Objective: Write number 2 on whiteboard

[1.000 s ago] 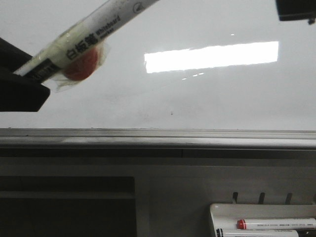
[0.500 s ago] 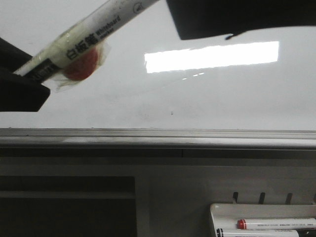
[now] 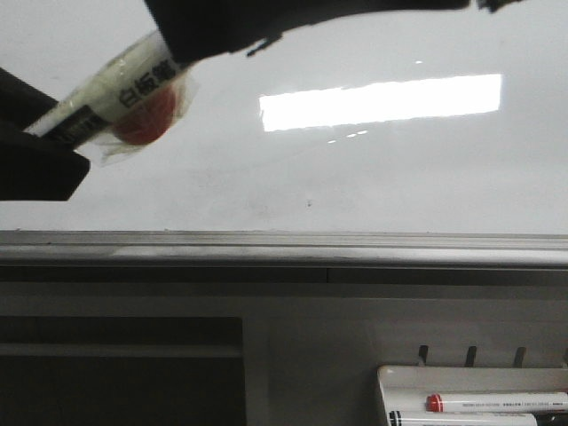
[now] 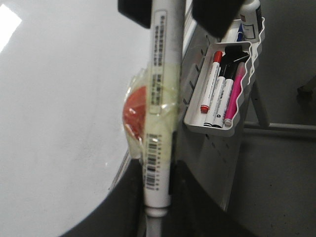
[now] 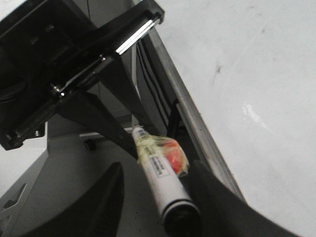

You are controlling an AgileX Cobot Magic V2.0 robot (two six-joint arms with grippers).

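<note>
The robot's left gripper is clamped on the marker's tip end [image 3: 55,122] while the right gripper is still open around the marker's tail, so the right gripper should close on it before the left gripper opens and moves away.
The whiteboard [image 3: 399,169] is blank; no number 2 shows on it. My left gripper [image 3: 44,142] is shut on the tip end of a white whiteboard marker [image 3: 124,89] that has a red ball [image 3: 146,115] taped to its barrel. The marker slants up to the right in front of the board. My right gripper [image 3: 266,22] is a dark shape over the marker's upper end. In the right wrist view it [image 5: 158,207] is open, its fingers on either side of the marker's black tail end. The left wrist view shows my left gripper [image 4: 158,173] clamping the marker [image 4: 160,98].
A grey metal rail [image 3: 284,248] runs along the board's bottom edge. A small white tray [image 3: 470,390] with several markers hangs below it at the right; it also shows in the left wrist view [image 4: 247,74]. A dark opening lies below the rail at the left.
My right gripper has moved from the upper right corner leftward along the top, and now covers the marker's upper end. My left gripper and the marker have not moved.
</note>
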